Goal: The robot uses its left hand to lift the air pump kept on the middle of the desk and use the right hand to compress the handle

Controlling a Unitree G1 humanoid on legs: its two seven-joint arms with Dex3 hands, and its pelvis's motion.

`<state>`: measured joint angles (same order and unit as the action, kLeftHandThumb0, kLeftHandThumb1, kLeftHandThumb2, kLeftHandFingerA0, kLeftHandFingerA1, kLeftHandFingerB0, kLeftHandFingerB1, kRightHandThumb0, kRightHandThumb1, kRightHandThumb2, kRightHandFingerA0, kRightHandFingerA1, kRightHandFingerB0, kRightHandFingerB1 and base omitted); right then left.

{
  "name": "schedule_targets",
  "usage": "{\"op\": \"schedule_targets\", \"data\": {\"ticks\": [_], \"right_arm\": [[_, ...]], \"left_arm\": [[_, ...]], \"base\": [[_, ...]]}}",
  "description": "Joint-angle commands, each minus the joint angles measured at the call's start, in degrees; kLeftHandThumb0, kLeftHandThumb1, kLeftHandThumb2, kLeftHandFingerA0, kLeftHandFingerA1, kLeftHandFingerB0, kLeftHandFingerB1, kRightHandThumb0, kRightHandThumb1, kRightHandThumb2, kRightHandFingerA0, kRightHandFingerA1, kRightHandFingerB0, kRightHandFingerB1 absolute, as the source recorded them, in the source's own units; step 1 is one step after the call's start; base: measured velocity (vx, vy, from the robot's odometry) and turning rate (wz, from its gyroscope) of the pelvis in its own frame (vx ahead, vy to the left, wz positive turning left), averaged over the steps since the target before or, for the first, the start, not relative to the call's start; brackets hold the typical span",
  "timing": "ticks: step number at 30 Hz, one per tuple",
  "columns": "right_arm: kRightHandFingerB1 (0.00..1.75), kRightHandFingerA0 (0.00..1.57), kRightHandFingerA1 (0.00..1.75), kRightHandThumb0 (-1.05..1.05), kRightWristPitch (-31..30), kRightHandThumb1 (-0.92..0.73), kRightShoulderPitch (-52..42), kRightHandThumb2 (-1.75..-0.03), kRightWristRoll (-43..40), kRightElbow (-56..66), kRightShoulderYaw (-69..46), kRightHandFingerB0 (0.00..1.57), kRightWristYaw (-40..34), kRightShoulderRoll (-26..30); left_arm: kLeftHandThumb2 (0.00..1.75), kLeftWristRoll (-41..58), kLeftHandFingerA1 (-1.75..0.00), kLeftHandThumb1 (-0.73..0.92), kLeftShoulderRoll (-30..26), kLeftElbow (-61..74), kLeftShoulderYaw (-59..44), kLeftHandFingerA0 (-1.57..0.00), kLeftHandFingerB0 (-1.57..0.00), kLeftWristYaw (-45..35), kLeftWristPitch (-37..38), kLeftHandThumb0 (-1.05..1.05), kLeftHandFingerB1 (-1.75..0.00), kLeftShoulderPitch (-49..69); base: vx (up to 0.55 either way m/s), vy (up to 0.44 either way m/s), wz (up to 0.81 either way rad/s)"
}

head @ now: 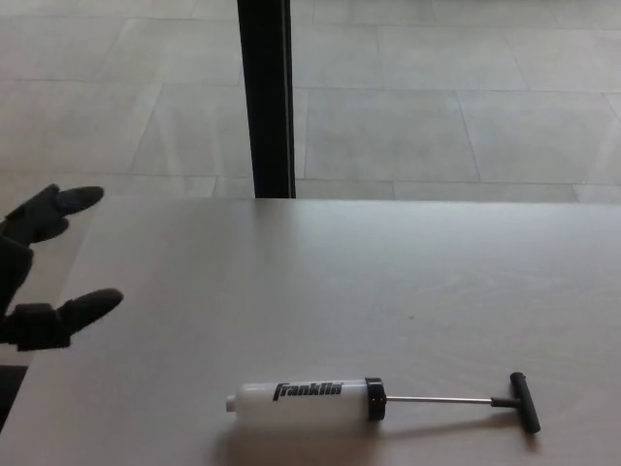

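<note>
The thin metal rod [440, 399] is pulled far out, so the black T-handle [525, 403] should slide in until its stem comes near the black collar when I push it.
The air pump [306, 398] lies flat near the desk's front edge: a white cylinder marked "Franklin", a black collar, a thin metal rod drawn out to the right, and a black T-handle [523, 402]. My left hand [44, 267] shows at the picture's left edge, over the desk's left side, open with its black fingers spread and nothing between them. It is well to the left of the pump and apart from it. My right hand does not show.
The pale desk [388, 282] fills the lower half; its far edge runs across the middle and its left edge slants down at the left. Beyond it are a tiled floor and a black vertical post [265, 97].
</note>
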<state>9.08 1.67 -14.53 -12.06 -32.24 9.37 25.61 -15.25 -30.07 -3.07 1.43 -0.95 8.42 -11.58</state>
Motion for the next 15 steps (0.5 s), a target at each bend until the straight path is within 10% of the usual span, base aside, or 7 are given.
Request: {"op": "schedule_targets", "data": {"ticks": [1,2,4,5,15], "right_arm": [[0.29,0.19,0.46,-0.76,-7.48,-0.87,-2.49,-0.66,5.37,11.41,8.71,0.17,-1.29,-2.07],[0.29,0.19,0.47,-0.74,-7.49,-0.87,-2.51,-0.67,5.44,11.3,8.86,0.16,-1.47,-2.2],[0.29,0.18,0.5,-0.75,-7.17,-0.88,-2.63,-0.67,5.08,10.7,9.02,0.16,-1.42,-2.4],[0.29,0.19,0.49,-0.78,-7.14,-0.88,-2.7,-0.67,5.08,10.53,9.05,0.17,-1.56,-2.4],[0.31,0.24,0.51,-0.76,-9.33,-0.85,-2.04,-0.66,3.77,11.86,9.74,0.22,-2.37,-2.26]], "left_arm": [[0.57,-21.45,-0.5,0.63,1.42,11.46,15.12,-0.33,-0.3,-3.72,-1.08,-0.73,-0.37,-3.21],[0.86,-20.8,-0.58,0.47,1.89,11.06,15.73,-0.3,-0.25,-3.52,-0.52,-0.73,-0.5,-3.14],[0.86,-20.39,-0.58,0.47,3.36,11.23,17.79,-0.28,-0.25,-3.95,-1.49,-0.73,-0.49,-2.21],[0.59,-20.64,-0.51,0.6,3.56,11.61,18.53,-0.31,-0.28,-4.23,-1.81,-0.72,-0.39,-2.0],[0.6,-24.23,-0.58,0.64,6.05,11.23,27.42,-0.24,-0.26,-5.05,-2.05,-0.78,-0.4,-0.64]], "base": [[0.0,0.0,0.0],[0.0,0.0,0.0],[0.0,0.0,0.0],[0.0,0.0,0.0],[0.0,0.0,0.0]]}}
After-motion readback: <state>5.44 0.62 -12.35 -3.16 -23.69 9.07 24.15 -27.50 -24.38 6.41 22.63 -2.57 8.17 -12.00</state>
